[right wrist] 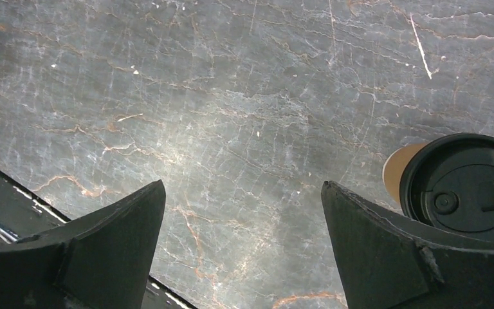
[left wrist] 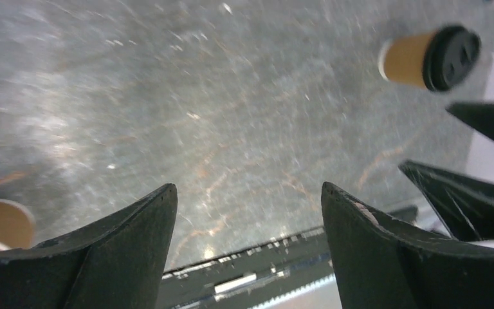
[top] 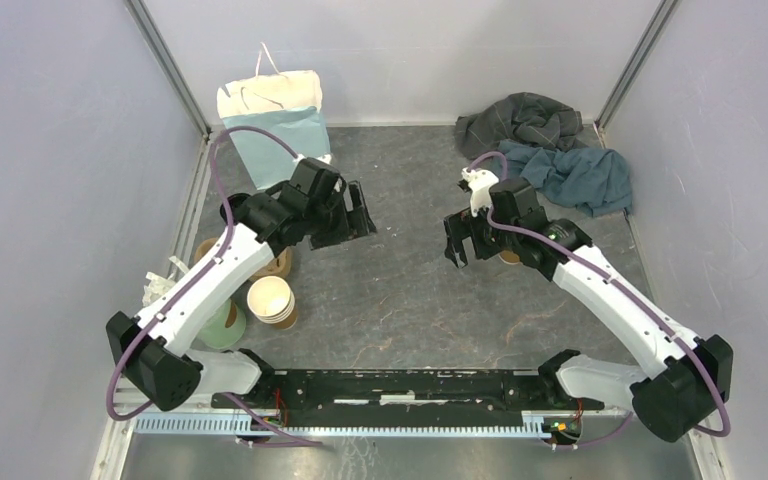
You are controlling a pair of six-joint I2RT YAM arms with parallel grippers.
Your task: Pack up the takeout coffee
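The brown carrier's end [top: 277, 266] is free beside the cup stack. My left gripper should keep going toward that end and close once its fingers straddle the carrier's rim [top: 289, 257].
The takeout coffee [right wrist: 463, 187], a brown paper cup with a black lid, stands upright on the dark marbled table just right of my right gripper's fingers. In the top view only a brown sliver of it [top: 508, 257] shows under the right wrist. It also shows in the left wrist view [left wrist: 431, 58], at the far upper right. My right gripper [right wrist: 243, 187] is open and empty above bare table; in the top view it [top: 465, 245] hangs right of centre. My left gripper [top: 355, 215] is open and empty, raised left of centre, with nothing between its fingers [left wrist: 247, 190].
A white and teal paper bag [top: 275, 120] stands at the back left. Crumpled dark cloths [top: 550, 150] lie at the back right. A stack of lidless brown cups [top: 272, 300], a pale green cup [top: 222, 325] and a moulded cardboard cup carrier sit by the left arm.
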